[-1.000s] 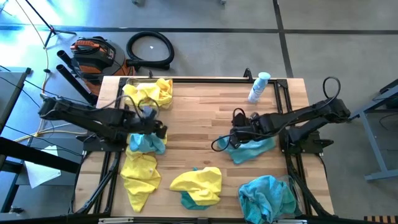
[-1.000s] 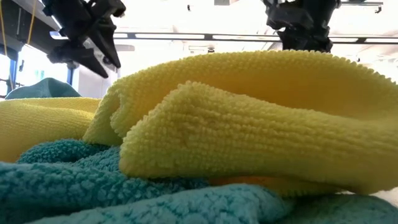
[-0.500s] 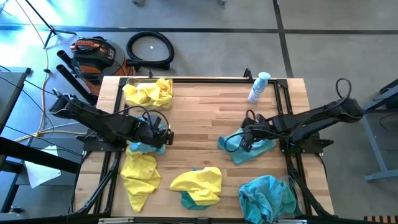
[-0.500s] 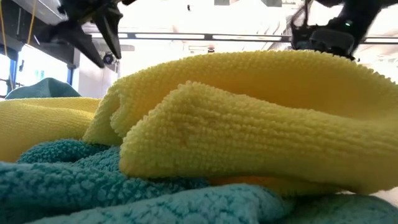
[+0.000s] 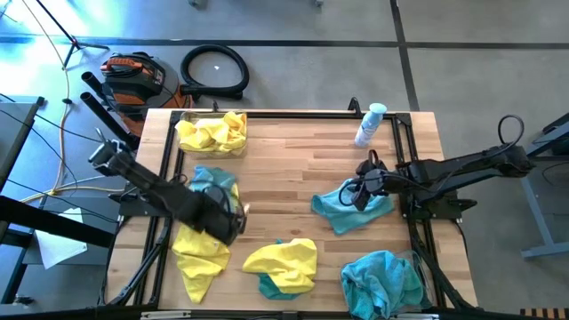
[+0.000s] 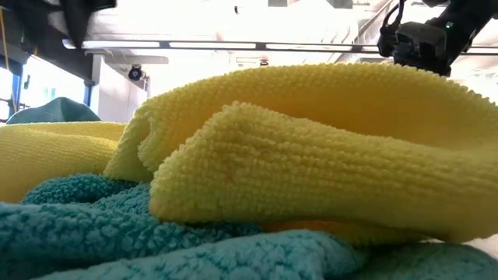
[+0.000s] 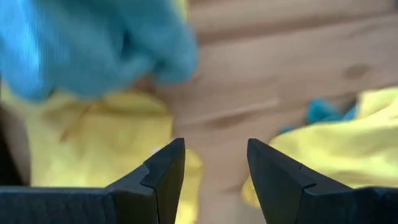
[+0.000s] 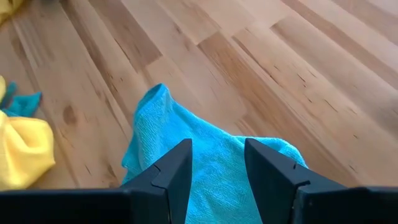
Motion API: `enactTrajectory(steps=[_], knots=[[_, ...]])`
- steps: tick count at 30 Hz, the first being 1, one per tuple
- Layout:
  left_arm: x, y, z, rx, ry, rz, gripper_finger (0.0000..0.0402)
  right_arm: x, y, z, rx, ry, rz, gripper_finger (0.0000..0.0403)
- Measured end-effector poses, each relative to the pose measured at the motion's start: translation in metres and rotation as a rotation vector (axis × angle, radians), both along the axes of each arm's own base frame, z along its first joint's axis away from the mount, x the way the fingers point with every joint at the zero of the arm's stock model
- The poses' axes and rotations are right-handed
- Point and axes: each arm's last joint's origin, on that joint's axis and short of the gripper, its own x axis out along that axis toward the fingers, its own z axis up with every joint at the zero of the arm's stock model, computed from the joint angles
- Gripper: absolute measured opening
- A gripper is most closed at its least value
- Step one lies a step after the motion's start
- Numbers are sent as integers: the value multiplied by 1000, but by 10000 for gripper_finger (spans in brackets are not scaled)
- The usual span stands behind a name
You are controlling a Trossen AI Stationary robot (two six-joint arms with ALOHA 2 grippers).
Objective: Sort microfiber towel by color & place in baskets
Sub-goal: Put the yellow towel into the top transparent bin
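Yellow peeks out (image 5: 235, 189) past the teal towel. I should expect another yellow towel to stay under the teal one when I pick up the near yellow towel (image 5: 201, 260).
My left gripper (image 5: 233, 220) (image 7: 214, 168) hangs open over bare wood. It is between a yellow towel (image 5: 200, 251) (image 7: 106, 137) at the near left and a yellow towel (image 5: 283, 256) (image 7: 336, 137) lying on a teal one (image 5: 271, 286). A teal towel (image 5: 212, 178) lies just beyond it. My right gripper (image 5: 360, 192) (image 8: 217, 168) stands open above another teal towel (image 5: 342, 212) (image 8: 205, 143) that lies flat on the table. More yellow cloth (image 5: 213, 133) is at the far left and a teal heap (image 5: 382, 280) at the near right. I cannot make out the baskets.
A white-and-blue spray bottle (image 5: 369, 124) lies at the far right of the wooden table (image 5: 293, 160). Dark rails run along both sides. In the low view the yellow towel (image 6: 311, 155) over teal (image 6: 117, 233) fills the picture, with my right gripper (image 6: 420, 43) behind it.
My left gripper has swung from over the left teal towel toward the table's near edge, turning as it went, and stays open. My right gripper has drawn back toward the right edge and sunk a little, uncovering the left part of its teal towel, which stays on the table.
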Motion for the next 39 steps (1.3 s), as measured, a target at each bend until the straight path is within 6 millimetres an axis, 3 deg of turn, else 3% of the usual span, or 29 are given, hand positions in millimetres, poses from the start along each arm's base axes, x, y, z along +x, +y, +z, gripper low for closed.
enactTrajectory(steps=[8, 13, 17, 26, 30, 35, 39], knots=[[-28, -44, -35, -38, 127, 68, 162, 0, 0, 0, -11, 7, 11, 142], [-45, -62, -62, -88, 120, 50, 162, 0, 0, 0, -23, 12, 24, 142], [-54, -67, -88, -130, 101, 20, 162, 0, 0, 0, -26, 14, 27, 142], [-66, -54, -139, -193, 71, 6, 161, 0, 0, 0, -24, 13, 24, 142], [-68, -53, -143, -215, 66, 1, 124, 0, 0, 0, -24, 13, 24, 142], [-62, -56, -140, -239, 53, 5, 18, 0, 0, 0, -24, 13, 25, 142], [-50, -61, -126, -235, -10, -1, 9, 0, 0, 0, -29, 15, 29, 142]])
